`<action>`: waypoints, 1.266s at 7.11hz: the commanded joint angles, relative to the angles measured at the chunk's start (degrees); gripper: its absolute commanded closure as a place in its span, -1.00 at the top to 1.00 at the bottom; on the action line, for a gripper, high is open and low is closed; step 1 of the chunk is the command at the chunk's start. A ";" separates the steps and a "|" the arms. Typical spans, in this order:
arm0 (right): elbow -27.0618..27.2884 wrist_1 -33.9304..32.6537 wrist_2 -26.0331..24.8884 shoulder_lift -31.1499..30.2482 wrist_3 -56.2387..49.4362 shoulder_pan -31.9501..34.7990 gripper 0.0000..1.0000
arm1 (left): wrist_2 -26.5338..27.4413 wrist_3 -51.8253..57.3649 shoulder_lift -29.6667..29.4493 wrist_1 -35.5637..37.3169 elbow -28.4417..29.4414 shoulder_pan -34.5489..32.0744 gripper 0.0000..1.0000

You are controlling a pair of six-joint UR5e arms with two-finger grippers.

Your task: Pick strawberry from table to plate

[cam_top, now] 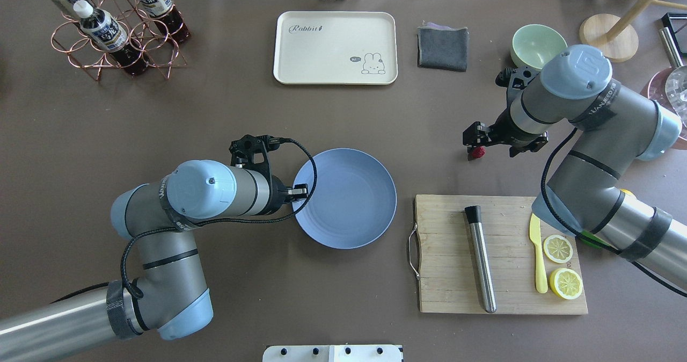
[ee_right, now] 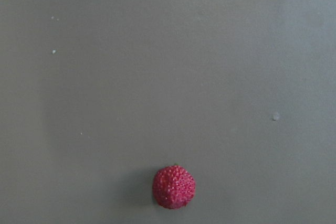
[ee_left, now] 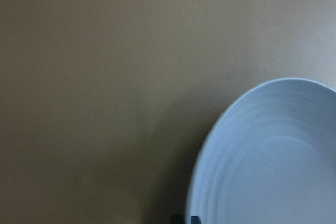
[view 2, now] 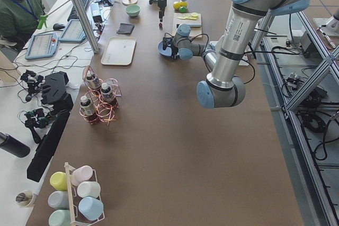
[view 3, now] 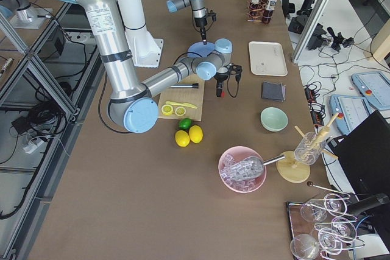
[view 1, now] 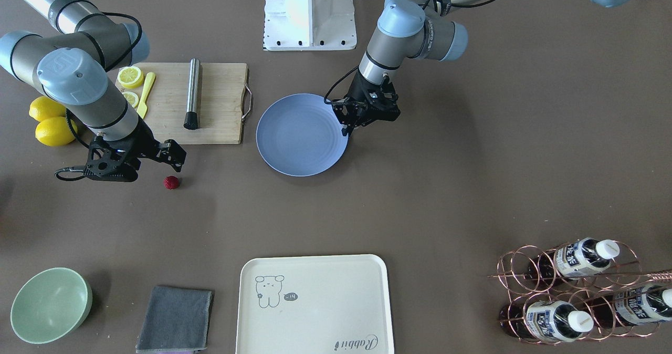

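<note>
My left gripper stands at the plate's rim (view 1: 346, 142), far from the strawberry, so it should back clear while my right gripper takes the strawberry (view 1: 171, 181) to the plate.
The strawberry (view 1: 171, 182) (cam_top: 477, 151), small, dark red and bumpy, lies on the brown table (view 1: 446, 186) in front of the cutting board's corner. My right gripper (view 1: 177, 159) (cam_top: 472, 138) hangs just above and beside it, open, holding nothing. The right wrist view shows the strawberry (ee_right: 174, 187) at its bottom centre, with no fingers in view. The pale blue plate (view 1: 302, 134) (cam_top: 346, 198) lies empty mid-table. My left gripper (view 1: 345, 130) (cam_top: 300, 192) is shut on the plate's rim (ee_left: 273, 156).
A wooden cutting board (view 1: 210, 102) holds a metal rod, lemon slices and a yellow knife. Whole lemons (view 1: 50, 123) lie beside it. A green bowl (view 1: 50, 304), a grey cloth (view 1: 176, 317), a cream tray (view 1: 315, 304) and a bottle rack (view 1: 583, 291) line the far edge.
</note>
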 commanded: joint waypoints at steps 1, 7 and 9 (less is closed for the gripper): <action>-1.02 0.03 -0.24 0.84 0.09 -0.32 1.00 | -0.46 1.91 2.21 0.01 -2.91 -1.00 0.94; -6.03 2.93 -2.61 2.34 0.09 -1.98 0.91 | -0.73 4.04 5.04 0.01 -6.45 -1.80 0.95; -6.03 3.01 -3.31 2.42 1.67 -2.60 -0.99 | -2.30 8.32 7.40 0.01 -8.98 -2.59 0.96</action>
